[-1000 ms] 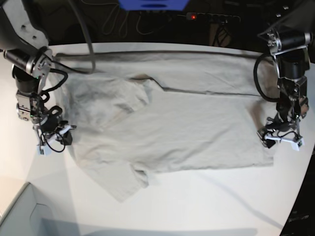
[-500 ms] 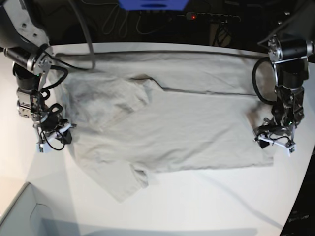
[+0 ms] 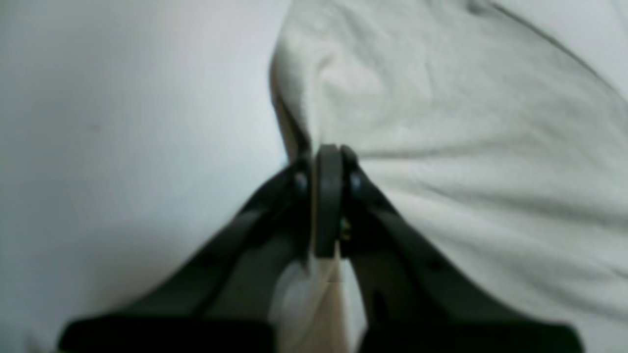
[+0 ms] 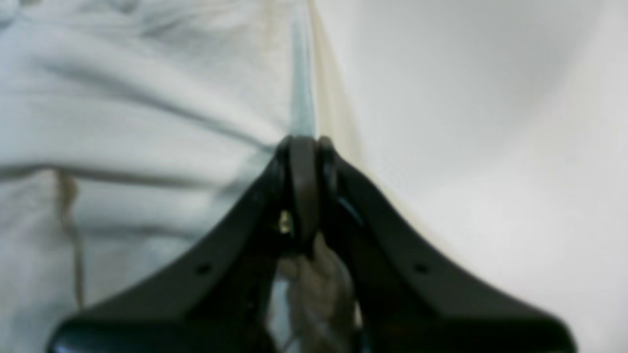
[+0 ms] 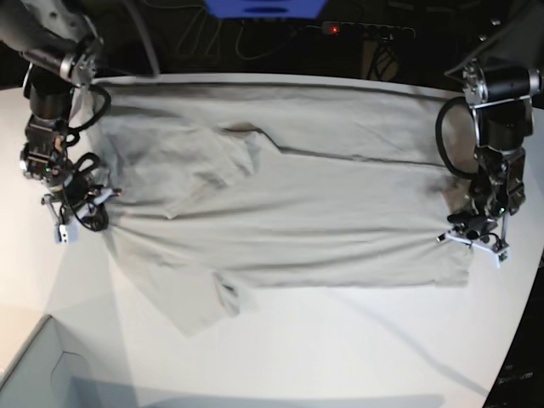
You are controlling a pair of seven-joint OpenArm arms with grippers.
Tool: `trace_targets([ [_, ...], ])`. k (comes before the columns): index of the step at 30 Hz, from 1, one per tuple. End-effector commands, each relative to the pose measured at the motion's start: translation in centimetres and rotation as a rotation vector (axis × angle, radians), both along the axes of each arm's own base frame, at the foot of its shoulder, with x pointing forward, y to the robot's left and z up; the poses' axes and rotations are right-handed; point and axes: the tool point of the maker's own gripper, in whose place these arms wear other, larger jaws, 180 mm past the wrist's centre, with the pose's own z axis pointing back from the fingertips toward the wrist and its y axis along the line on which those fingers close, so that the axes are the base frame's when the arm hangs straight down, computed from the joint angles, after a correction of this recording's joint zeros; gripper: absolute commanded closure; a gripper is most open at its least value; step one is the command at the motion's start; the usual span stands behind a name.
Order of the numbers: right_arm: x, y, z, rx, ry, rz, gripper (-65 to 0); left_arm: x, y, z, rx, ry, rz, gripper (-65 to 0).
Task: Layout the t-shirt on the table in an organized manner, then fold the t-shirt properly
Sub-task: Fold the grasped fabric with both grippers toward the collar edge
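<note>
The robot's right gripper is pinching the t-shirt's edge behind the t-shirt's front corner, so it should move back gently, open and grab the t-shirt near that corner before pulling the t-shirt flat.
The light beige-grey t-shirt lies spread across the white table, stretched sideways between both grippers. One sleeve sticks out at the front left; another fold lies on the body. My left gripper is shut on the shirt's right edge; in the left wrist view the gripper pinches fabric beside bare table. My right gripper is shut on the shirt's left edge; in the right wrist view the gripper clamps the hem next to table.
A pale grey box corner stands at the front left. A power strip, cables and a blue object lie beyond the table's far edge. The table's curved edge runs down the right side.
My right gripper has moved back and outward, dragging the shirt's left edge with it. The cloth is now tauter and the front sleeve has shifted left. My left gripper has closed fully on the right edge.
</note>
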Motion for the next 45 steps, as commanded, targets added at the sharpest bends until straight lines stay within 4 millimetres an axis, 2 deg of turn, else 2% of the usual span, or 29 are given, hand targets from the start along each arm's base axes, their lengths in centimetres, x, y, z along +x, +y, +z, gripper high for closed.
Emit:
trace_targets([
  [1, 0.8, 0.0, 1.6, -0.028, -0.056, 0.008, 0.0, 0.9, 1.0, 1.3, 0.016, -0.026, 0.011, 0.0],
  [4, 0.1, 0.6, 3.8, -0.088, -0.126, 0.03, 0.0, 0.8, 1.0, 1.2, 0.016, -0.025, 0.011, 0.0],
  [6, -0.5, 1.1, 4.5, -0.106, -0.15, 0.04, 0.0, 1.1, 1.1, 1.8, 0.025, -0.041, 0.007, 0.0],
  [12, -1.4, -0.5, 4.7, -0.111, -0.157, -0.014, 0.0, 0.2, 0.9, 3.2, 0.083, -0.099, -0.038, 0.0],
  [16, -0.2, -0.6, 5.7, -0.111, -0.185, -0.019, 0.0, -0.3, 0.6, 3.8, 0.1, -0.123, -0.055, 0.0],
  [18, -0.1, -0.6, 6.0, -0.107, -0.195, -0.022, 0.0, -0.7, 1.3, 4.1, 0.076, -0.144, -0.014, 0.0],
  [22, 0.2, -1.0, 7.8, -0.026, -0.273, -0.074, 0.0, -1.1, 2.8, 5.1, 0.005, -0.206, 0.082, 0.0],
  [28, -1.8, -1.3, 6.6, -0.005, -0.248, -0.092, 0.0, -1.2, 2.6, 5.4, -0.016, -0.226, 0.09, 0.0],
  [42, -4.9, -1.1, 4.0, -0.012, -0.167, -0.081, 0.0, -4.7, 2.4, 2.4, -0.02, -0.149, 0.09, -0.1],
  [43, -4.9, -1.1, 4.0, -0.012, -0.167, -0.081, -0.7, -4.9, 2.4, 2.2, -0.019, -0.145, 0.09, -0.1],
  [45, -4.8, -1.1, 4.1, -0.012, -0.17, -0.081, -6.3, -4.9, 2.4, 2.2, -0.019, -0.145, 0.09, -0.8],
])
